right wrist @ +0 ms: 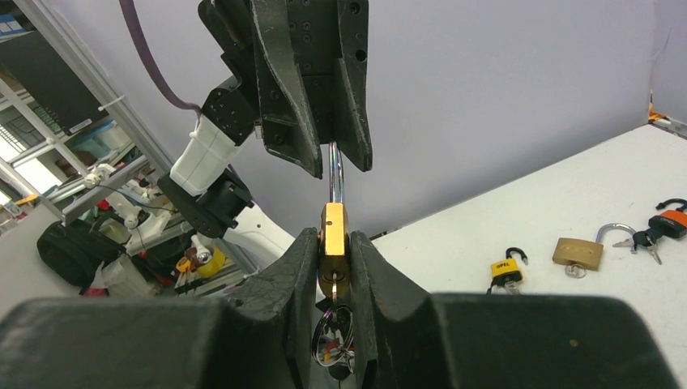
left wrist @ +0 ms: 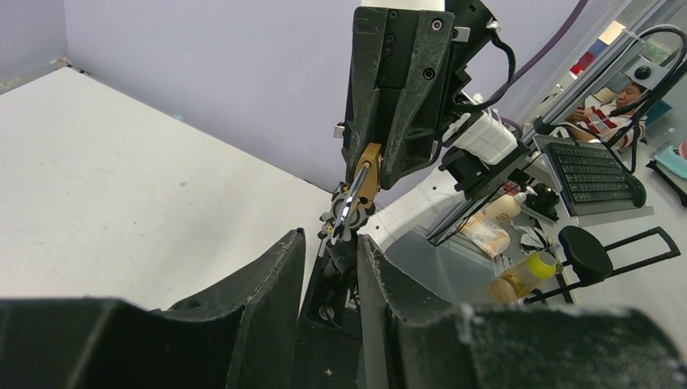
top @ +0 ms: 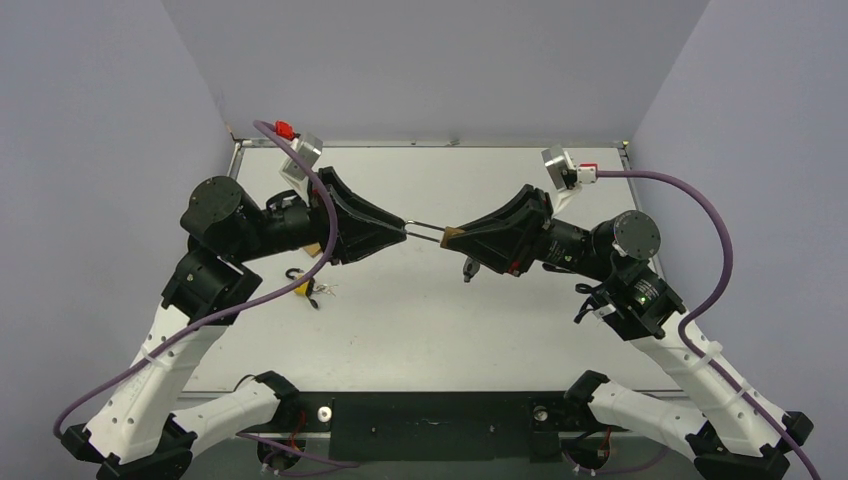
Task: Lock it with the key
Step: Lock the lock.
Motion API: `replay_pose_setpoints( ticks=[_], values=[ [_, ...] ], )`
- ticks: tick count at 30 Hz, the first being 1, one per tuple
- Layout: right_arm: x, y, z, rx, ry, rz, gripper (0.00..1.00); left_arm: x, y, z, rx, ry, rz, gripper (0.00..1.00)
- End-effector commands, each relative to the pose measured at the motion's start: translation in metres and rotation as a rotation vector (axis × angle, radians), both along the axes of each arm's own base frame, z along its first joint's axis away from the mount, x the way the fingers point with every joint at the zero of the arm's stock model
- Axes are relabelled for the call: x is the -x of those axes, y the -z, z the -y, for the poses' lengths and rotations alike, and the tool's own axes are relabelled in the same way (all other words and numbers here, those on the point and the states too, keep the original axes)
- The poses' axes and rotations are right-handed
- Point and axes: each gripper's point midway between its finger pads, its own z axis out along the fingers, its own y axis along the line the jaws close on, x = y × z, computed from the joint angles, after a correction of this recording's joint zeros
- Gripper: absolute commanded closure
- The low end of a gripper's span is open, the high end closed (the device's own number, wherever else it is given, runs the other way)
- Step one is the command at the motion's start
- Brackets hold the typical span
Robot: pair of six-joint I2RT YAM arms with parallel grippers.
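Next, I take the shackle (top: 424,237) with my left gripper first, as my right gripper is closed on the brass padlock's body (top: 452,238) and must be freed for the key.
My right gripper (top: 455,237) is shut on a brass padlock (right wrist: 333,235) and holds it above the table. A key (right wrist: 333,285) sits in its keyhole, and a key ring (right wrist: 334,332) hangs below. The steel shackle (top: 425,230) points at my left gripper (top: 402,228). In the right wrist view the shackle (right wrist: 334,174) reaches up between the left fingers (right wrist: 353,97). In the left wrist view my left gripper (left wrist: 330,239) has its jaws a little apart. The shackle end (left wrist: 348,207) lies just past the tips, and the padlock (left wrist: 371,162) is behind it.
A yellow padlock (right wrist: 504,269), another brass padlock (right wrist: 579,253) with an open shackle and an orange padlock with black-headed keys lie on the white table (top: 420,330). In the top view the yellow padlock (top: 302,287) lies below the left arm.
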Motion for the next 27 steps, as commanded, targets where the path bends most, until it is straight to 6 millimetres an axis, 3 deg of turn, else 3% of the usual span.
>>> replay_pose_setpoints(
  ticks=[1, 18, 27],
  values=[
    [0.0068, -0.0122, 0.0034, -0.034, -0.015, 0.029, 1.00, 0.0113, -0.0231, -0.0029, 0.040, 0.033, 0.071, 0.72],
    [0.0038, -0.0074, 0.0000, -0.014, -0.017, 0.022, 1.00, 0.0072, -0.0231, 0.0004, 0.038, 0.041, 0.066, 0.79],
    [0.0020, -0.0034, -0.0001, -0.003, -0.006, 0.017, 1.00, 0.0055, -0.0185, 0.0016, 0.032, 0.044, 0.054, 1.00]
  ],
)
